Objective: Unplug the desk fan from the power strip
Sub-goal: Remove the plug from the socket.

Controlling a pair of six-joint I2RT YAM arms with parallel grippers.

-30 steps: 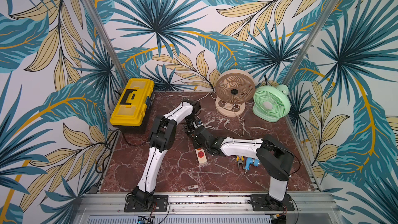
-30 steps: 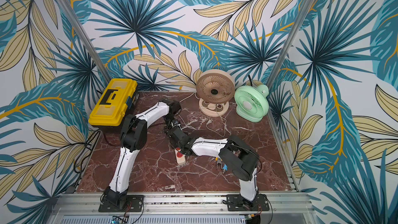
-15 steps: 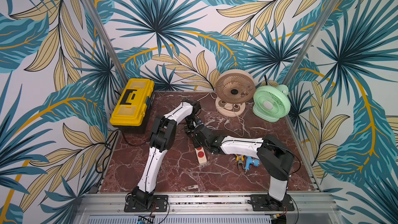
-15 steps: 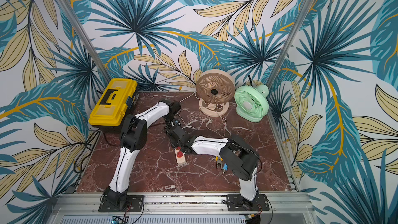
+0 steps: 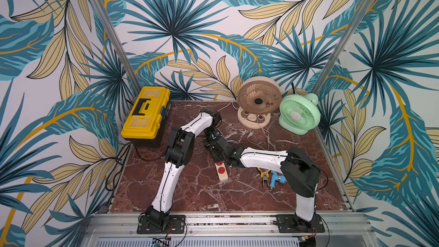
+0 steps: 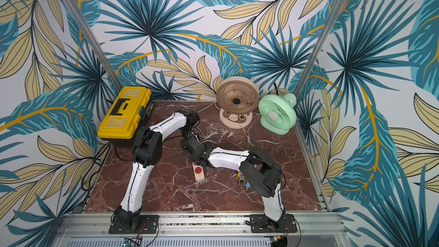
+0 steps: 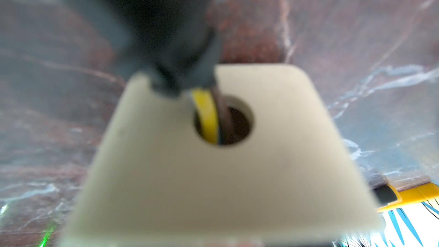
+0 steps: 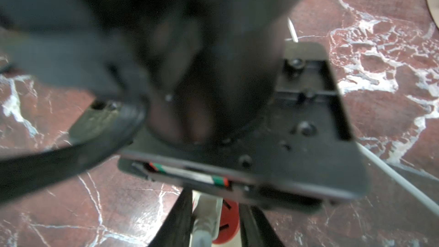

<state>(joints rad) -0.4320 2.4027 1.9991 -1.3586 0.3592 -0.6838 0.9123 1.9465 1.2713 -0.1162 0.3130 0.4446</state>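
The white plug is close to one finger of the robot's right gripper with a gap (image 8: 230, 223) on the opposite side, so the robot should close the fingers on the plug (image 8: 206, 219) before it pulls.
The cream power strip (image 5: 222, 171) with red sockets lies on the marble table in both top views. Its far end is hidden under both wrists. My left gripper (image 5: 210, 137) is at that end. In the left wrist view the strip's cream end face (image 7: 213, 174), with its black cord (image 7: 166, 43), hides the jaws. My right gripper (image 8: 215, 210) stands open around a white plug (image 8: 206, 219) in a red socket (image 8: 229, 224), with a gap on one side. A beige desk fan (image 5: 259, 98) with a white cord stands at the back, beside a green fan (image 5: 299, 114).
A yellow toolbox (image 5: 146, 112) sits at the back left. Pliers (image 5: 263, 178) and a blue tool (image 5: 276, 180) lie under the right arm's elbow. A loose white cord end (image 5: 250, 134) lies in front of the beige fan. Patterned walls close in three sides.
My right gripper's jaws have come apart from shut, and its wrist has shifted slightly towards the left arm. The left arm and the strip have not moved.
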